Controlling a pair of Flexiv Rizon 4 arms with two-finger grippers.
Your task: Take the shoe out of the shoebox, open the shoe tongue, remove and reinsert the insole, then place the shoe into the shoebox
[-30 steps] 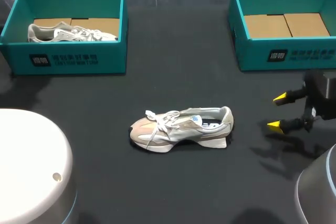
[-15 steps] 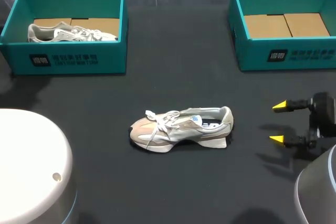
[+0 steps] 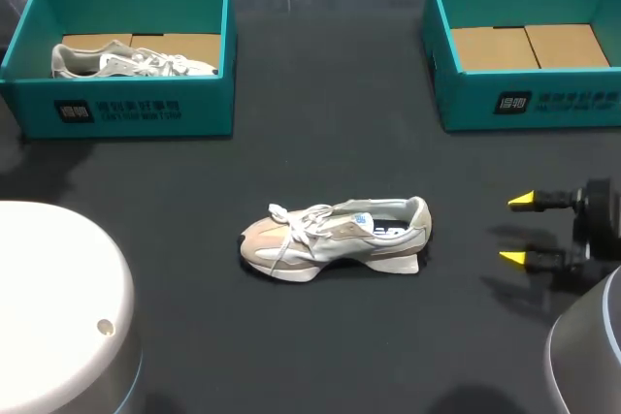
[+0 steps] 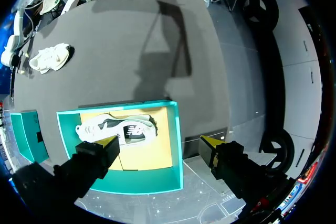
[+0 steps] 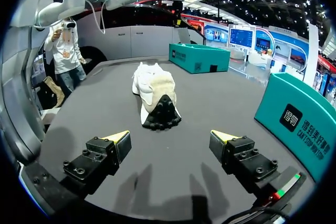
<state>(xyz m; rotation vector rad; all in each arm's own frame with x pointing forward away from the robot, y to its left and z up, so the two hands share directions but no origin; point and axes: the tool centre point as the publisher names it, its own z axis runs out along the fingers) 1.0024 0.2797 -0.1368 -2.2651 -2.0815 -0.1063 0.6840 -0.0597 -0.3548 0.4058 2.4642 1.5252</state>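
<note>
The tongue will fold up toward the toe and stay up when the robot opens it, because the laces (image 3: 303, 224) sit clear of the tongue's labelled end (image 3: 363, 221).
A beige and grey shoe (image 3: 335, 238) with white laces stands on its sole mid-table, toe to the left, heel to the right. My right gripper (image 3: 516, 230) hovers to the right of its heel, open and empty. In the right wrist view the shoe (image 5: 155, 90) lies ahead of the right gripper (image 5: 170, 136), heel and black sole facing it. My left gripper (image 4: 160, 141) just shows at the top left corner of the head view; it hangs open high above the left teal shoebox (image 4: 177, 145), which holds a second white shoe (image 4: 116, 129).
The left teal box (image 3: 126, 121) with its white shoe (image 3: 126, 60) stands at the back left. A teal box (image 3: 543, 104) at the back right shows only its cardboard floor. My arms' pale housings fill the lower left corner (image 3: 58, 307) and lower right corner (image 3: 587, 346).
My right gripper has moved mainly down toward the table, staying open. The shoe and both boxes have not moved.
</note>
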